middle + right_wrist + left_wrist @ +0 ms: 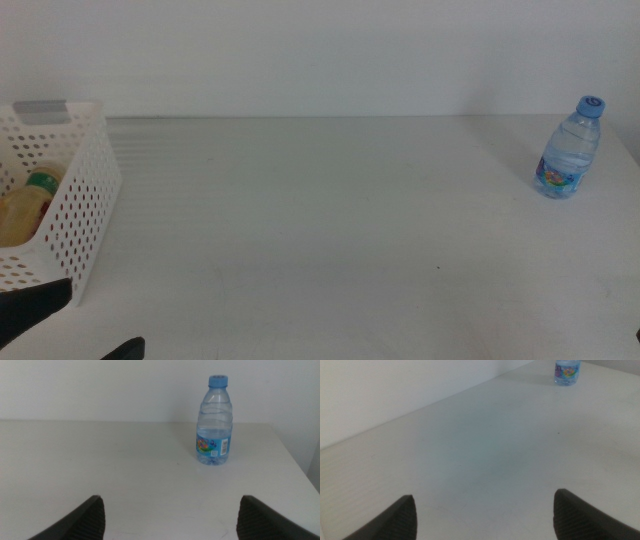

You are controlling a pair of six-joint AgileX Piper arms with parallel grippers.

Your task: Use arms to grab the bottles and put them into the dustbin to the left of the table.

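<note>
The water bottle (pixel 568 155) stands far out of my left gripper's reach, so my right gripper should put it down at the table's front middle (pixel 325 333) for my left gripper.
A small blue-capped water bottle (pixel 570 150) stands upright near the far right of the white table (pixel 330 220); it also shows as the bottle (pixel 215 422) in the right wrist view and as the bottle (pixel 567 371) in the left wrist view. A bottle of yellow liquid (pixel 25 210) lies inside the white perforated basket (pixel 85 215) at the left. My left gripper (pixel 485 515) is open near the table's front left, beside the basket. My right gripper (pixel 170 517) is open, facing the water bottle from a distance. Nothing is between either pair of jaws.
A white wall runs behind the table's far edge. The table's right edge lies just past the water bottle. A tiny dark speck (pixel 437 267) marks the tabletop.
</note>
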